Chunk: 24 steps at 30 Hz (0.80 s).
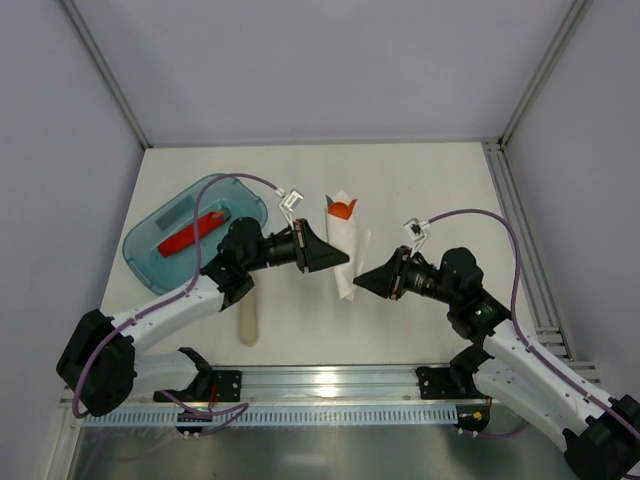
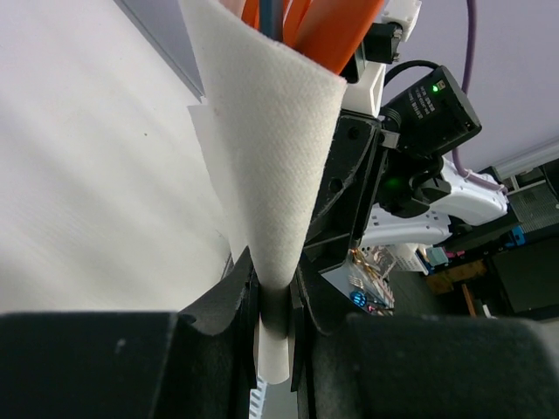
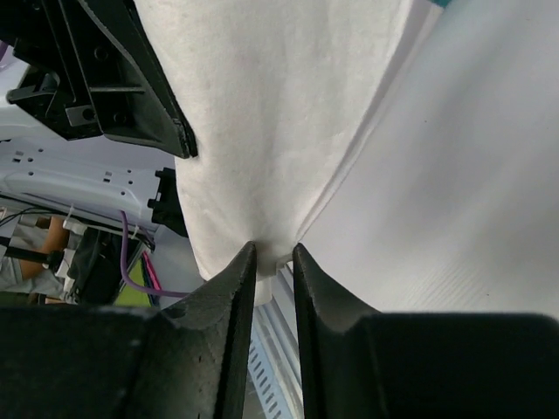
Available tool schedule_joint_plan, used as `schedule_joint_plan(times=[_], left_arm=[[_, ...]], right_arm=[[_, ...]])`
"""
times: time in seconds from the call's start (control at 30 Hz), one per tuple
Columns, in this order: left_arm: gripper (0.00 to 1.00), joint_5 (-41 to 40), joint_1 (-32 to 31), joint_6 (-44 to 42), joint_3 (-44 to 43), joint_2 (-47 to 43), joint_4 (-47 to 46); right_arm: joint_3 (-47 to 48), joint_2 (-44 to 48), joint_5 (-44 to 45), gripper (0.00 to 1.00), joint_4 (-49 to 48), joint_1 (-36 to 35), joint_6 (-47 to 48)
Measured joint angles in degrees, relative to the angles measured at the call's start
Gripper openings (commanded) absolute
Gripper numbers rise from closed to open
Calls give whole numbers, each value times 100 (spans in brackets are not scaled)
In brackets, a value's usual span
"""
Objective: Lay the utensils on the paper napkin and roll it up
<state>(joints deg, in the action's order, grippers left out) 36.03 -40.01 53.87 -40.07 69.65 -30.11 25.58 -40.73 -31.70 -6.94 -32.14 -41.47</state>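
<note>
I should hold the rolled paper napkin with my left gripper until my right gripper takes the roll's near end (image 1: 346, 289), because a loose flap sticks out from the roll.
The white paper napkin (image 1: 345, 255) is rolled into a tube at the middle of the table, slightly tilted. Orange utensils (image 1: 341, 209) stick out of its far end; in the left wrist view the orange utensils (image 2: 325, 26) show inside the paper napkin (image 2: 271, 140). My left gripper (image 1: 335, 258) comes in from the left, and the left gripper (image 2: 278, 292) is shut on the roll's narrow part. My right gripper (image 1: 362, 280) reaches in from the right. The right gripper (image 3: 274, 255) is close to the near end of the paper napkin (image 3: 271, 131), with its fingertips (image 3: 240, 271) slightly apart.
A teal tray (image 1: 150, 262) at the left holds a red piece (image 1: 190, 236). A pale beige stick-like piece (image 1: 248, 320) lies on the table beside the left arm. A metal rail (image 1: 330, 385) runs along the near edge, and grey walls enclose the table.
</note>
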Motion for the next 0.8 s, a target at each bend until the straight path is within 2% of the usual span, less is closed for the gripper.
schedule_joint_plan(times=[0.17,0.33,0.43,0.67,0.8], left_arm=[[0,72,0,127,2,-122,-52],[0,107,-7,120,0,-291,-48],[0,63,-7,13,-4,-321,87],[0,-157,-7,-317,-94,-328,673],[0,-260,-7,-457,-160,-328,903]], right_arm=[[-297,245,-149,25,-632,0,-199],[-415,544,-203,32,-866,0,-240],[-302,671,-105,35,-455,0,-76],[507,739,505,38,1182,0,391],[863,778,745,39,1725,0,479]])
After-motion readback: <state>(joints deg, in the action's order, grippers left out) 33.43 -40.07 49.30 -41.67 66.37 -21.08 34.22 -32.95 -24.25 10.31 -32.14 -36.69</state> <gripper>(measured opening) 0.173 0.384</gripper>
